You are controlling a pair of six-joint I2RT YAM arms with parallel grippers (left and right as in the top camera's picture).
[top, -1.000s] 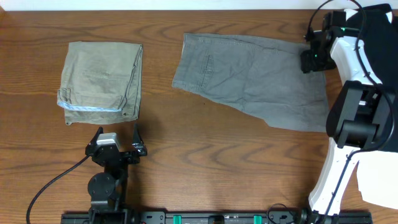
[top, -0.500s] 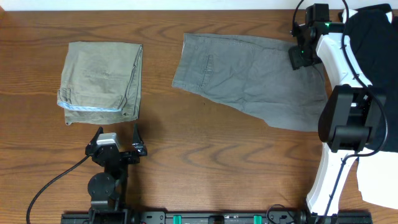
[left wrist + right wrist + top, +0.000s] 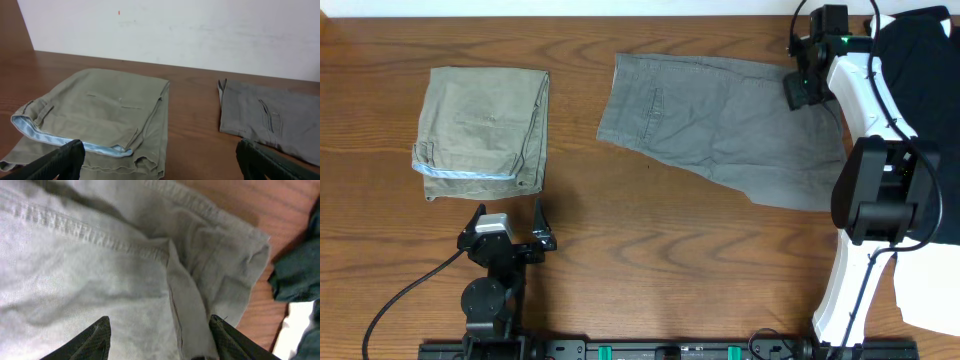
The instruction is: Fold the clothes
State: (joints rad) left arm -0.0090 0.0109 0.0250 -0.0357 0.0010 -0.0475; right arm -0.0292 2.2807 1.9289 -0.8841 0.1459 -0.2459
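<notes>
The raised fold of the grey shorts (image 3: 186, 292) is up against one finger of my open right gripper, so I need to get my right gripper centred above the top of the fold (image 3: 192, 334) before I pinch.
Grey shorts (image 3: 720, 125) lie spread flat at the centre right of the table. My right gripper (image 3: 801, 88) hovers over their far right corner. In the right wrist view it (image 3: 162, 342) is open, fingers (image 3: 95, 340) apart over the grey cloth (image 3: 100, 265), with a raised seam fold (image 3: 187, 305) between them. Olive-khaki shorts (image 3: 482, 130) with a pale-blue waistband lining (image 3: 75, 142) lie folded at the left. My left gripper (image 3: 507, 232) rests near the table's front edge. It is wide open (image 3: 160, 167) and holds nothing.
A black garment (image 3: 920, 40) lies at the far right corner, right next to the grey shorts' corner (image 3: 300, 270). A white garment (image 3: 930, 300) shows at the front right. The right arm's white body (image 3: 865, 200) stands along the right side. A pale wall (image 3: 175, 30) backs the table.
My right gripper has moved left and towards the far edge, over the grey shorts' far right corner. The left arm and both pairs of shorts have not moved.
</notes>
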